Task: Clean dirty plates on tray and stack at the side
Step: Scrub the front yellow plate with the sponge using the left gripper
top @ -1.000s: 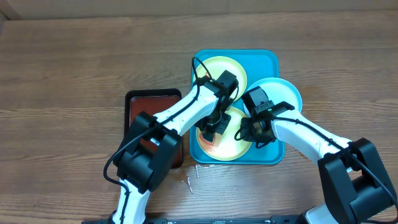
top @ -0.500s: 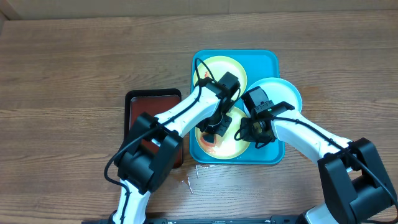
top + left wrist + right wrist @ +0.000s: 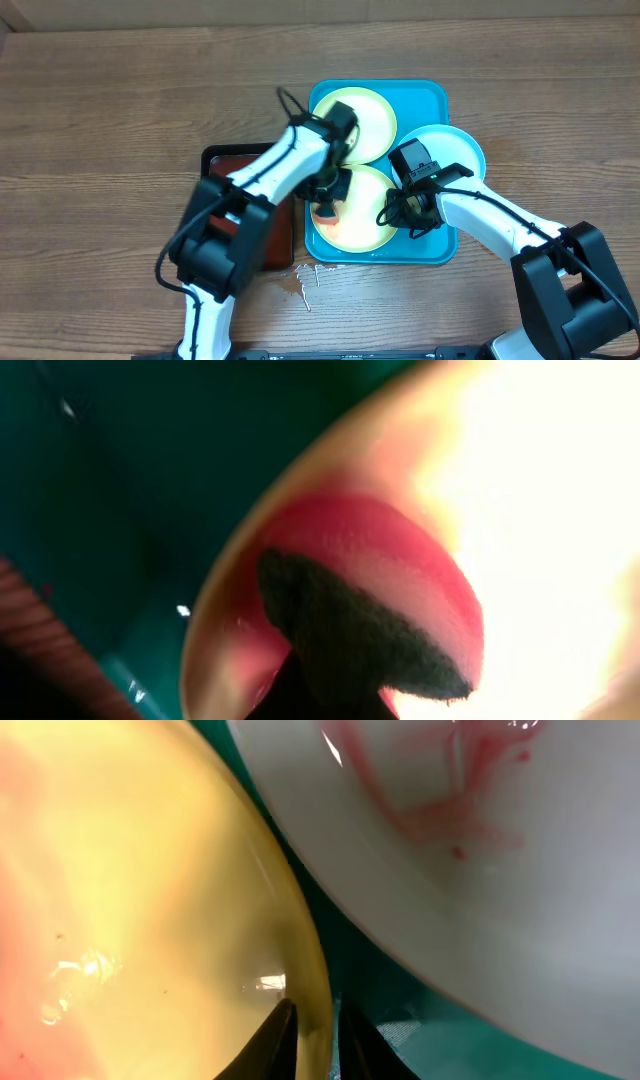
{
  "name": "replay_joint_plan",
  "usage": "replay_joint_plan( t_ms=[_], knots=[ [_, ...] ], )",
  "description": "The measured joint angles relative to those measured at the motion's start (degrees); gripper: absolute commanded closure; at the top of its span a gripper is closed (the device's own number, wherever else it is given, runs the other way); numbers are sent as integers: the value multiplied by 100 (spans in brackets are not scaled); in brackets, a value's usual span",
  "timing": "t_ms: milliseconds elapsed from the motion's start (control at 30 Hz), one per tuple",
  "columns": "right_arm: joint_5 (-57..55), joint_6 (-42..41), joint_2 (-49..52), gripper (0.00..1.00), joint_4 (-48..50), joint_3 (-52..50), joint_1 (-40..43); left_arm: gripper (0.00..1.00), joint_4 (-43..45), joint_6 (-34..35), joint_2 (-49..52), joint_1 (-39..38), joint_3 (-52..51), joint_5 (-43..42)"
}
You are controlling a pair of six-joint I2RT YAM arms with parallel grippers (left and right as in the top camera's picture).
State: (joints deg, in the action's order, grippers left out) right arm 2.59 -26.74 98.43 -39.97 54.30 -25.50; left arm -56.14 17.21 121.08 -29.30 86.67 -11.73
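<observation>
The sponge is at the front plate's rim and would go off the plate if it moved further, so the robot's left gripper should sweep it back toward the plate's middle.
The turquoise tray holds three plates. One yellow-green plate lies at the back, the light blue plate at the right, and a second yellow-green plate at the front. My left gripper presses a dark sponge onto a red smear at the front plate's left edge. My right gripper is shut on that plate's right rim. In the right wrist view the blue plate shows red smears.
A black tray with a reddish-brown inside lies just left of the turquoise tray, partly under my left arm. A small wet spill glints on the wooden table near the front.
My left arm has swung to the left, and the sponge has slid from the front plate's middle-left towards its left rim. The right arm has not moved.
</observation>
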Motion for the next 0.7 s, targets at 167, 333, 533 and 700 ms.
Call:
replay_joint_plan(
  t_ms=[167, 333, 533, 700],
  knots=[
    [-2, -4, 0, 83, -9, 0, 2, 96, 249, 83, 2, 44, -20, -765],
    [0, -2, 0, 84, -13, 0, 0, 96, 223, 94, 2, -398, -24, -872],
    [4, 0, 0, 85, -17, 0, 2, 96, -31, 238, 2, -485, -31, -643],
    [42, -2, 0, 85, -7, 0, 0, 96, -236, 286, 0, -391, -31, 262]
  ],
)
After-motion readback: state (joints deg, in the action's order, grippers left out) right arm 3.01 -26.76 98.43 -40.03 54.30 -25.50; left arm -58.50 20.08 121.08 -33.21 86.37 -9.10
